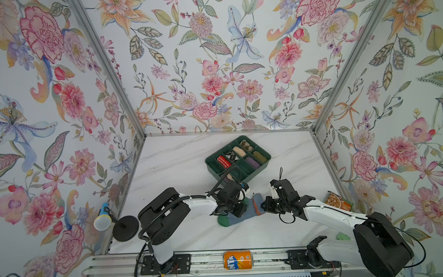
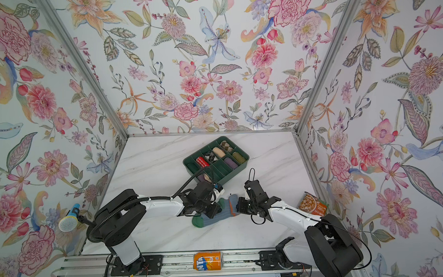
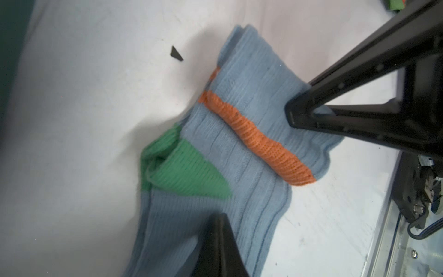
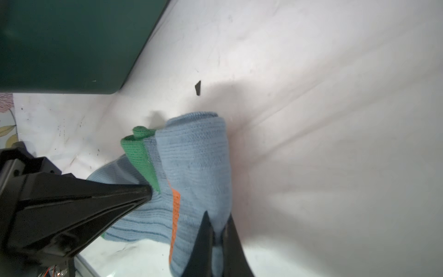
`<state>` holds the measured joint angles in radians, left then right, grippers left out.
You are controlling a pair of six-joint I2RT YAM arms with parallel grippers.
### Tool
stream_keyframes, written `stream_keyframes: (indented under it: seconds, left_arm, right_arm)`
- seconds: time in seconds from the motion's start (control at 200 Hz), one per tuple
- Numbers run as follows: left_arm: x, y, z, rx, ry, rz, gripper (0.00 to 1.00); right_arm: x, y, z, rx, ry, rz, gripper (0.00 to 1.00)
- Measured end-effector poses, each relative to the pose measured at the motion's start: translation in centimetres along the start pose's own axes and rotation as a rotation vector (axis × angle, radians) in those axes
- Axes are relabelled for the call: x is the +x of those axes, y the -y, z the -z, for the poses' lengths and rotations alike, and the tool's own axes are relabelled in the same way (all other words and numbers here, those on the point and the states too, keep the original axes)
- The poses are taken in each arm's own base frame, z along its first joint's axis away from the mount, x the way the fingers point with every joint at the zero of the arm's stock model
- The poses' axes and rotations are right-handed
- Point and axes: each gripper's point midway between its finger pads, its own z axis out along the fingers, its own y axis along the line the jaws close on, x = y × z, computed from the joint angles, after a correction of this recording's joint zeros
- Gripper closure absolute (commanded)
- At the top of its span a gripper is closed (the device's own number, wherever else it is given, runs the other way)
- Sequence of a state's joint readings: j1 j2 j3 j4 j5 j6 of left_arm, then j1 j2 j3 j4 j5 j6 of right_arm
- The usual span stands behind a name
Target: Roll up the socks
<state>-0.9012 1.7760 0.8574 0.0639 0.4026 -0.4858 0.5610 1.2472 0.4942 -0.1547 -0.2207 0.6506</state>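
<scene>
The robot's left gripper rests by the socks' green heel (image 2: 224, 204), where the folded cuff must roll. It should move back toward the socks' toe (image 2: 198, 221) while the right gripper rolls the cuff.
The socks (image 1: 255, 204) (image 2: 231, 203) are grey-blue ribbed knit with a green toe and heel and an orange stripe. They lie on the marble table between my two grippers. Their cuff end is folded over into a thick loop (image 4: 196, 156). My right gripper (image 4: 217, 215) (image 1: 264, 206) is shut on that folded end, with fabric pinched between its fingers. My left gripper (image 3: 220, 215) (image 1: 240, 210) is shut, its tip resting on the socks' (image 3: 215, 144) middle, close to the green heel. I see no fabric between its jaws. The green toe lies flat toward the front.
A green divided tray (image 1: 211, 170) with several rolled socks stands just behind the grippers. A small dark chip (image 3: 176, 54) lies on the table. A Fanta can (image 1: 237, 259) sits on the front rail, a microphone (image 1: 103, 219) at left, an orange packet (image 1: 338, 202) at right.
</scene>
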Motion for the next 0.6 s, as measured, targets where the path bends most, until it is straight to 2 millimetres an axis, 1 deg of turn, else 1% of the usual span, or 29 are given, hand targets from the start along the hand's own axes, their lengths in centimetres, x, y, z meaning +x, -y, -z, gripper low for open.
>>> stream_keyframes:
  seconds: [0.205,0.4,0.49,0.6]
  left_arm:
    - [-0.3,-0.1,-0.1,0.007,0.006,0.0,1.0]
    - [-0.6,-0.6,0.2,0.022,0.009,0.021,1.0]
    - [-1.2,-0.8,1.0,0.031,0.028,0.032,1.0]
    - [-2.5,-0.9,3.0,0.044,0.083,0.037,1.0]
  right_arm:
    - [-0.7,0.2,0.6,0.12,0.016,0.066,1.0]
    - [-1.0,0.7,0.6,0.26,0.007,0.127,1.0]
    - [-0.9,1.1,0.5,0.327,0.001,0.159,1.0]
    - [-1.1,1.5,0.7,0.4,0.007,0.194,1.0]
